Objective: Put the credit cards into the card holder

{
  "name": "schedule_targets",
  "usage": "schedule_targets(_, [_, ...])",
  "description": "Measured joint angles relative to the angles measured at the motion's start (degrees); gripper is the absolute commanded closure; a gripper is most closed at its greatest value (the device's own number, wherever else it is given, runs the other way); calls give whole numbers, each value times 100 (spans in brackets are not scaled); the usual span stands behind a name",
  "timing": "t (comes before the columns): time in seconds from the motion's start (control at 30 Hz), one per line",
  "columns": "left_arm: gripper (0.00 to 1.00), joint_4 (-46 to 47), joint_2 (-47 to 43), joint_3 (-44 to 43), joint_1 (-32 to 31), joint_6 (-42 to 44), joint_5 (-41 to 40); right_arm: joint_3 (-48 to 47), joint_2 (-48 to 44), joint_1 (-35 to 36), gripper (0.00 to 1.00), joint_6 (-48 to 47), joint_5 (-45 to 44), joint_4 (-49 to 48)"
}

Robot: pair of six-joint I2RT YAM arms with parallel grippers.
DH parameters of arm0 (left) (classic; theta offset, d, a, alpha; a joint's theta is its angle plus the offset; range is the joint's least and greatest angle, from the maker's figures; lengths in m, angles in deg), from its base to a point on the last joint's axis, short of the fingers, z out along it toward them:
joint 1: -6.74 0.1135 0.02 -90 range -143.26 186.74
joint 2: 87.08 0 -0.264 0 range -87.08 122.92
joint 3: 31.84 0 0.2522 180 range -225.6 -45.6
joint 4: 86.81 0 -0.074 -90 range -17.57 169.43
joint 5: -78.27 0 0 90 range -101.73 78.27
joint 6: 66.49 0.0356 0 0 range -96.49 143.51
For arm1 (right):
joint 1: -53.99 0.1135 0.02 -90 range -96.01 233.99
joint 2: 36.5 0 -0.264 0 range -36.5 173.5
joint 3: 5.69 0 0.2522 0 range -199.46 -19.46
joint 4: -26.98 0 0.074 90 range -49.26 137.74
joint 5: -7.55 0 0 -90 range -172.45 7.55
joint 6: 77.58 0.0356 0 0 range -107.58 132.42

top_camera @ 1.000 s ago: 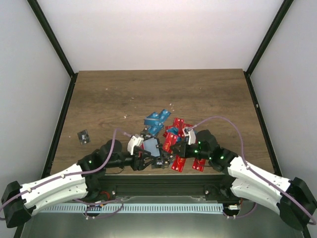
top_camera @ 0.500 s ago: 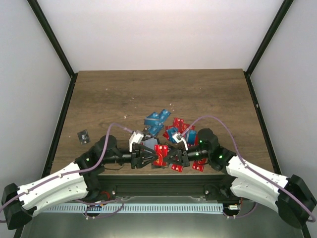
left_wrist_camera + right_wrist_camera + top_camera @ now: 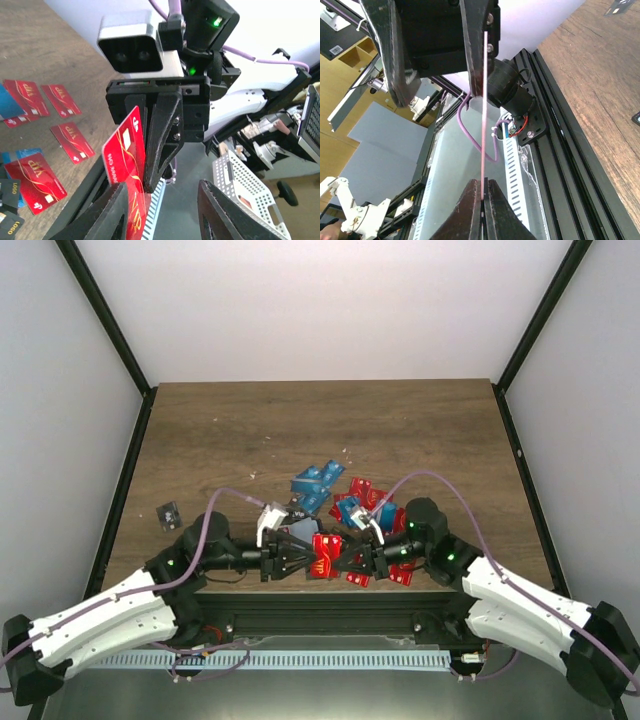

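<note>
My left gripper needs to grab the card's loose end first, because my right gripper is holding the red credit card (image 3: 325,556). My right gripper should then hold the card holder (image 3: 302,529) open.
My right gripper (image 3: 352,562) is shut on a red credit card (image 3: 323,555) and holds it off the table, at the near edge. The right wrist view shows that card edge-on (image 3: 484,100) between the shut gripper (image 3: 483,196). My left gripper (image 3: 292,558) faces it, open and empty (image 3: 165,215). The card's free end (image 3: 125,165) lies beside one left finger (image 3: 112,212); I cannot tell if they touch. Other red cards (image 3: 360,490) and blue cards (image 3: 318,480) lie in a heap behind. A dark grey-blue thing (image 3: 300,531) behind the left gripper may be the card holder.
A lone small black card (image 3: 170,515) lies at the left. Red cards (image 3: 400,575) lie under the right arm. The left wrist view shows several red cards (image 3: 72,142), a blue one (image 3: 10,105) and black ones (image 3: 7,220) near the black front rail (image 3: 320,605).
The right gripper lifted the red card from the heap and brought it left and nearer, up to the left gripper. The left gripper rose and turned a little to face it.
</note>
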Motion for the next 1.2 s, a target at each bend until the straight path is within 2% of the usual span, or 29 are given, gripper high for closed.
schedule_targets(0.27, [69,-505,-461,-72,0,7,-420,-125,39,0,99,-61,240,68])
schedule_targets(0.63, [95,122,-155,339,-7,-297,-173,-188,251,0,99,7,535,-98])
schedule_targets(0.83, [96,391,-116,402,-11,-468,-22,-188,372,-17,98,50,634,-236])
schedule_targets(0.87, [96,431,-105,422,-11,-492,-7,-188,389,-31,94,50,664,-249])
schedule_targets(0.93, [96,483,-107,468,-9,-535,-26,-188,431,-37,66,39,664,-225])
schedule_targets(0.97, [96,470,-109,479,-11,-549,-72,-203,468,-37,57,46,619,-162])
schedule_targets(1.0, [96,396,-122,479,-20,-549,-175,-267,533,-35,52,-11,525,-42])
schedule_targets(1.07, [96,66,-146,474,-11,-549,-538,-426,647,-28,48,-70,269,199])
schedule_targets(1.2, [96,-719,-260,439,116,-595,-1414,-710,929,-48,47,-190,-579,699])
